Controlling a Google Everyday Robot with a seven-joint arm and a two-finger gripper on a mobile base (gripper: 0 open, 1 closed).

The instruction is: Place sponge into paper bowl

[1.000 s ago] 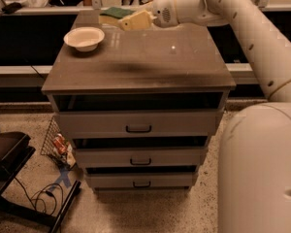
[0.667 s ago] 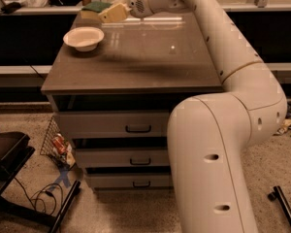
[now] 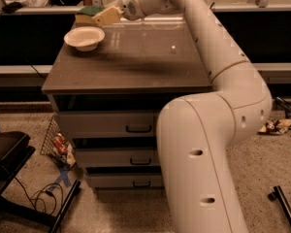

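My gripper should keep lowering the sponge (image 3: 85,20) until it is inside the paper bowl, then let go. The sponge hangs clear above the paper bowl's rim, and the hollow (image 3: 83,38) of the bowl is open.
The white paper bowl (image 3: 84,37) sits at the back left of the brown cabinet top (image 3: 136,62). My gripper (image 3: 98,17) reaches over the back of the top and is shut on the sponge (image 3: 89,15), pale yellow with a dark green face on top. The sponge hangs in the air just above and behind the bowl's far rim, not touching it. The white arm runs from the lower right up and across to the gripper.
The cabinet has three drawers (image 3: 136,128) below the top. A counter ledge (image 3: 48,6) runs behind it. A wire basket with clutter (image 3: 58,144) and cables (image 3: 43,198) lie on the floor at the left; litter (image 3: 276,126) lies at the right.
My gripper has carried the sponge leftward along the back of the top, from right of the bowl to just above its far rim. The bowl has not moved.
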